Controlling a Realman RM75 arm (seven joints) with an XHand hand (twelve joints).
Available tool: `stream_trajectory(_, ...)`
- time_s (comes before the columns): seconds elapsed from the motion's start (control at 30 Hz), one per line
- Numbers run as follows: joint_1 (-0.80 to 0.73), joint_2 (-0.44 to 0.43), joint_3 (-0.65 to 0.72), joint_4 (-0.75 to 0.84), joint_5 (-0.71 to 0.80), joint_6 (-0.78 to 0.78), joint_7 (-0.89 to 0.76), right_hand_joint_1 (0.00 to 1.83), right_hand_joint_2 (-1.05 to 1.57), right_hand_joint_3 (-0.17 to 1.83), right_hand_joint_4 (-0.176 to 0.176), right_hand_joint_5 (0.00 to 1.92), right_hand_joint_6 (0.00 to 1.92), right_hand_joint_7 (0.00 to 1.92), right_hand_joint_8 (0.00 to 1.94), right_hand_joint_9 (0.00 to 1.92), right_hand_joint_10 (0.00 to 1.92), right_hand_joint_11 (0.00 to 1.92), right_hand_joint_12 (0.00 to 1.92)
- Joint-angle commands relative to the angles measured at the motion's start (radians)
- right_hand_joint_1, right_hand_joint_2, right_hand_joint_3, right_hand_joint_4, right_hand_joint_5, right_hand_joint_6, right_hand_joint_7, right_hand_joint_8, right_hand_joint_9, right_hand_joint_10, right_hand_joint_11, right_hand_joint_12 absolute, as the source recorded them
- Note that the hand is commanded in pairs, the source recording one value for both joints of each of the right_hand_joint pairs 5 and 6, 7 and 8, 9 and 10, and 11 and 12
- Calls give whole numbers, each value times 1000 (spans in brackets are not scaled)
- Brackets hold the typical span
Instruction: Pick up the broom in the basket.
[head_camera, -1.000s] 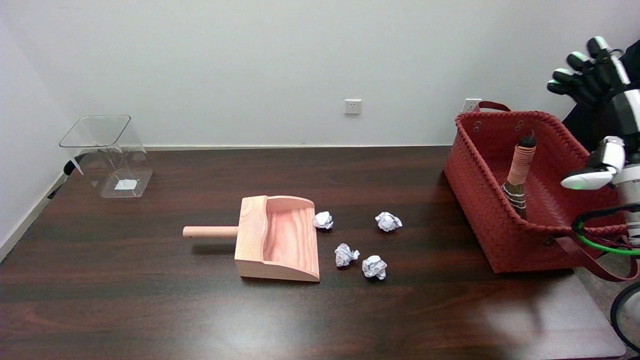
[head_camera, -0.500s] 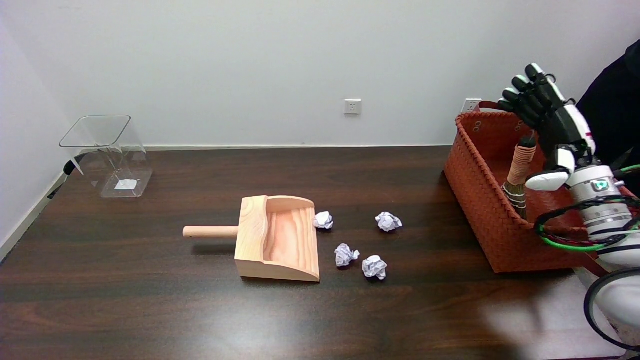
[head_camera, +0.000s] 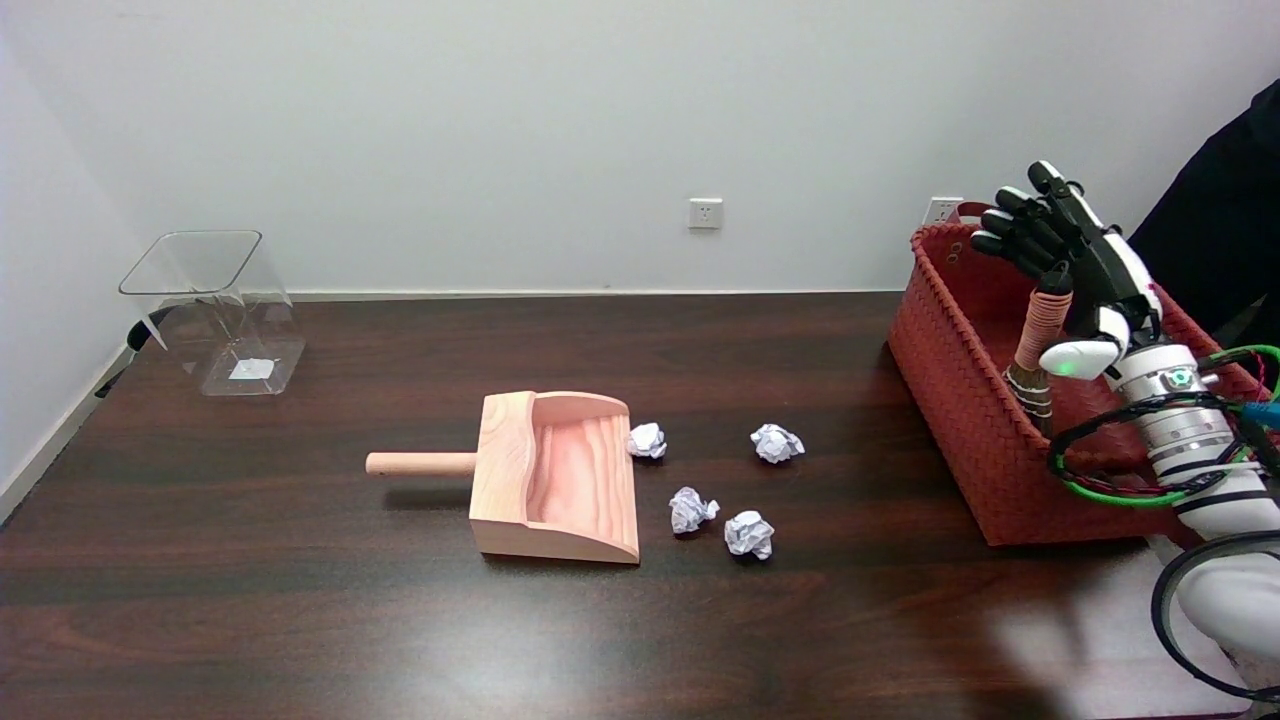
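Observation:
The bristles (head_camera: 1030, 394) spread out below the broom's handle (head_camera: 1041, 331) and go down behind the basket's front side, so the broom will show a wide hidden fan of bristles when I lift it.
A small broom (head_camera: 1038, 345) stands tilted in the red woven basket (head_camera: 950, 400) at the table's right side; its orange-wrapped handle points up and its dark bristles go down behind the basket's front wall. My right hand (head_camera: 1075, 270) hovers over the basket, right beside the handle's top. Its fingers are spread above and behind the handle, and the thumb juts out lower down to the handle's right. Nothing is held in it.
A wooden dustpan (head_camera: 550, 475) lies mid-table with several crumpled paper balls (head_camera: 692, 508) to its right. A clear plastic bin (head_camera: 215, 310) stands at the far left. A person in dark clothing (head_camera: 1215, 230) is behind the basket at the right edge.
My right hand has come in from the far right and down, ending close to the top of the broom handle. The broom and basket have stayed put.

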Motion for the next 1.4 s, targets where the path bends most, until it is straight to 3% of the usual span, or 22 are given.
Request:
stream_trajectory(0.03,33,-18,-76,45,13,49,107,1137,-730,936,0,90,90,348,348,456,456,545,545)
stream_trajectory(0.33,13,-37,-61,26,13,123,161,1140,-600,931,0,132,132,437,437,550,550,651,651)
stream_trajectory(0.93,-49,-46,59,-89,-10,105,163,1138,-531,971,0,139,139,470,470,572,572,652,652)
stream_trajectory(1.17,-131,-35,133,-167,-37,10,153,1143,-548,971,0,106,106,463,463,551,551,448,448)
stream_trajectory(1.4,-223,-7,203,-218,-37,-68,47,1151,-562,965,0,69,69,444,444,534,534,416,416)
